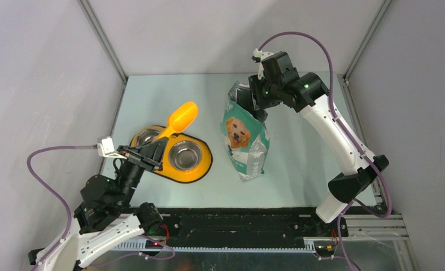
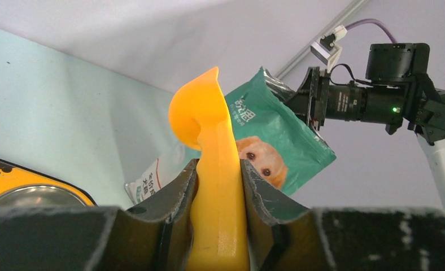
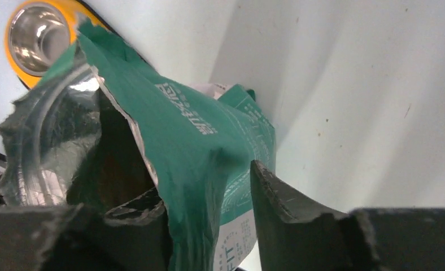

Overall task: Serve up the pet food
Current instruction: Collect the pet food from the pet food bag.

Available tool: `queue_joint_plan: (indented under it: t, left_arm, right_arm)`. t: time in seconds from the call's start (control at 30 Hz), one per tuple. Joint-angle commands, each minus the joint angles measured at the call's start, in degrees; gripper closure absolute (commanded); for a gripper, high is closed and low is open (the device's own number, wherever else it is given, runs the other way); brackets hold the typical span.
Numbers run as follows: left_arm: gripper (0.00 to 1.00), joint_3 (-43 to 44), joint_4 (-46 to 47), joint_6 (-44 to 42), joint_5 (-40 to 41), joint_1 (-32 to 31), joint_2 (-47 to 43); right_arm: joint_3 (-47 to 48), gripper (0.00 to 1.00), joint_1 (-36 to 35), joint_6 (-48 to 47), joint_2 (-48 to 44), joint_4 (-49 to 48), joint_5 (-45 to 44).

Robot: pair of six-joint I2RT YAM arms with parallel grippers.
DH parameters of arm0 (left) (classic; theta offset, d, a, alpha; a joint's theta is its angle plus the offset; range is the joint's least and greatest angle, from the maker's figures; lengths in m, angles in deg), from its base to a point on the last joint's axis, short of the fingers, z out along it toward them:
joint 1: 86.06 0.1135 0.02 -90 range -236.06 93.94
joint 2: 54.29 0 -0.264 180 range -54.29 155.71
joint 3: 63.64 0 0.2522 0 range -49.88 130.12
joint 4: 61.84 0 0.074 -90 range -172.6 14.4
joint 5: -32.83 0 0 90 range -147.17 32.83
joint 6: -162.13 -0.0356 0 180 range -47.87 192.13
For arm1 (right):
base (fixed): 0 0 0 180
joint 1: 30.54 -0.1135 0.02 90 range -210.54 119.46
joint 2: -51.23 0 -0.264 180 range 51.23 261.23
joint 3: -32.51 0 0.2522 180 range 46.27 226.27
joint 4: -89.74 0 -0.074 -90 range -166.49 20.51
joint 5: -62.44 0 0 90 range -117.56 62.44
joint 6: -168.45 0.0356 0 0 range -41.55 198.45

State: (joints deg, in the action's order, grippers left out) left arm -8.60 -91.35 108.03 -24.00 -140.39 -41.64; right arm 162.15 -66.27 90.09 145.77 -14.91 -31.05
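The bag stands upright with its opening [image 1: 244, 99] facing up, so the robot's right gripper should close on the bag's side [image 3: 191, 189] and tip the bag's opening toward the orange scoop.
My left gripper [image 1: 158, 144] [image 2: 219, 166] is shut on the handle of the orange scoop [image 1: 183, 118] [image 2: 200, 113], whose empty bowl points up and toward the bag. The green-and-white dog-picture bag [image 1: 244, 141] [image 2: 288, 130] [image 3: 192, 130] stands upright with its torn top open. At that top, my right gripper [image 1: 258, 110] [image 3: 203, 183] straddles the bag's wall, one finger inside the mouth and one outside. The jaws stand open, with a gap beside the outer finger. The bag's inside is dark and the pet food is hidden.
A yellow feeder [image 1: 203, 166] [image 2: 5, 180] with two steel bowls [image 1: 184, 155] [image 3: 38, 36] lies left of the bag, just beyond my left gripper. Grey walls and metal posts close in the table at the back and sides.
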Motion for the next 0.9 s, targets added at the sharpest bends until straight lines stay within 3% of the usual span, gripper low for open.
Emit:
queue_joint_plan:
  t: [0.0, 0.07, 0.5, 0.73, 0.8, 0.87]
  left_arm:
    - [1.0, -1.1, 1.7, -2.4, 3.3, 0.3, -1.0]
    - [1.0, -1.2, 2.7, -3.4, 3.0, 0.3, -0.8]
    - [1.0, 1.1, 6.6, -7.3, 0.4, 0.4, 6.5]
    - [1.0, 1.8, 7.8, -7.8, 0.4, 0.4, 8.2]
    - [1.0, 1.7, 7.9, -7.6, 0.5, 0.3, 8.3]
    - [1.0, 1.6, 7.9, -7.1, 0.4, 0.4, 8.4]
  right_arm:
    - [2.3, 0.82, -1.7, -1.8, 0.6, 5.4, -3.2]
    - [2.3, 1.0, -2.0, -1.9, 0.3, 5.4, -4.6]
    - [20.3, 1.0, 3.6, -5.8, 0.3, 9.4, -30.3]
    - [22.8, 1.0, 4.1, -9.0, -0.9, 6.6, -33.4]
    - [22.7, 1.0, 3.6, -9.5, -0.7, 6.4, -32.0]
    - [21.3, 1.0, 2.7, -8.5, -0.3, 6.5, -24.8]
